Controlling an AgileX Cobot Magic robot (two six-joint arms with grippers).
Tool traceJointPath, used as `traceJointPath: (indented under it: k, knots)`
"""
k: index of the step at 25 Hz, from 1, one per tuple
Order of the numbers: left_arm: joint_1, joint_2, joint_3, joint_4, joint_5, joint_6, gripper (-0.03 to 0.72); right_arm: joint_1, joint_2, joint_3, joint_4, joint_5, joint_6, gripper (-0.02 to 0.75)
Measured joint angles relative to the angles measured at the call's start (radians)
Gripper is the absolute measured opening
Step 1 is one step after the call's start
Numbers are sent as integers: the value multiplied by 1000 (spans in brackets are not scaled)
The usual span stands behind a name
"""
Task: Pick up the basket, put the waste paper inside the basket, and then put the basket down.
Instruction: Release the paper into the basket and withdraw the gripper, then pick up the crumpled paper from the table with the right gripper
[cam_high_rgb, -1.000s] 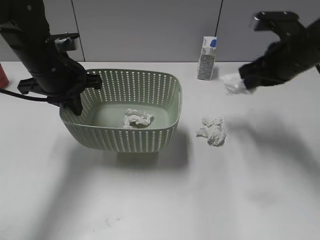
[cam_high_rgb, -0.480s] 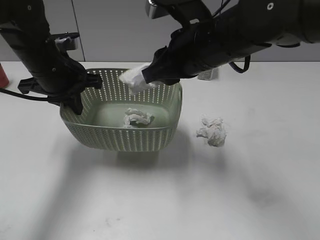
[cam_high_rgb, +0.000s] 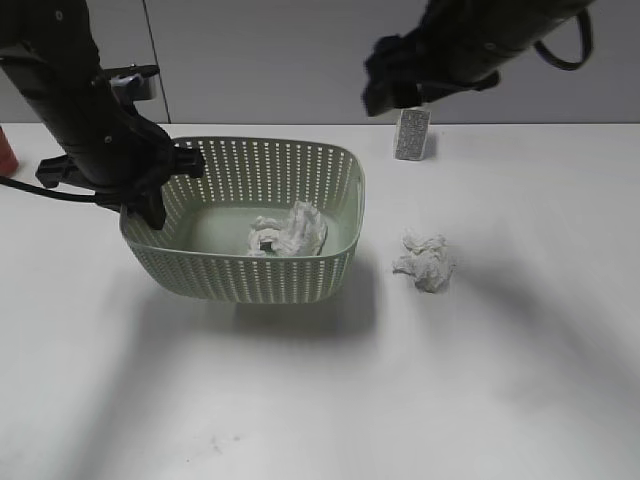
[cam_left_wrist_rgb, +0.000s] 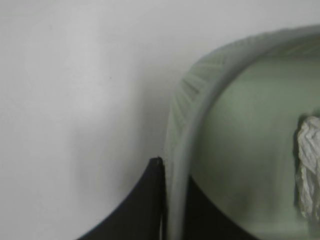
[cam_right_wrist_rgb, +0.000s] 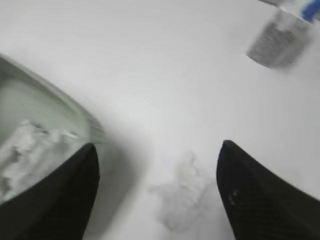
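The white paper wad (cam_high_rgb: 427, 264) beside the basket has crumpled points (cam_high_rgb: 410, 240) poking out on every side, so I expect it to stay bunched and creased when I lift it.
The pale green basket (cam_high_rgb: 300, 160) hangs tilted a little above the table, held by its left rim. My left gripper (cam_high_rgb: 150, 195) is shut on that rim (cam_left_wrist_rgb: 177, 165). Two white paper wads (cam_high_rgb: 290, 232) lie together inside the basket; they show in the left wrist view (cam_left_wrist_rgb: 309, 165) and blurred in the right wrist view (cam_right_wrist_rgb: 25, 150). A third paper wad (cam_high_rgb: 424, 262) lies on the table right of the basket and shows below my right gripper (cam_right_wrist_rgb: 182, 192). My right gripper (cam_high_rgb: 385, 95) is open and empty, high above the basket's right end.
A white-and-grey carton (cam_high_rgb: 412, 132) stands at the back of the table by the wall, also in the right wrist view (cam_right_wrist_rgb: 280, 42). A red object (cam_high_rgb: 5, 152) sits at the far left edge.
My right gripper carried a paper wad leftward over the basket, let it drop inside beside the first wad, and has pulled up and right, open. The left arm and basket stayed still.
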Motion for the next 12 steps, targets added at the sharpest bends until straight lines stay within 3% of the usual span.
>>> traceJointPath:
  k: [6,12]
  knots:
    - [0,0,0,0,0,-1,3,-191,95,63,-37,106,26,578]
    - [0,0,0,2,0,-3,3,-163,292,102,-48,50,-2,502]
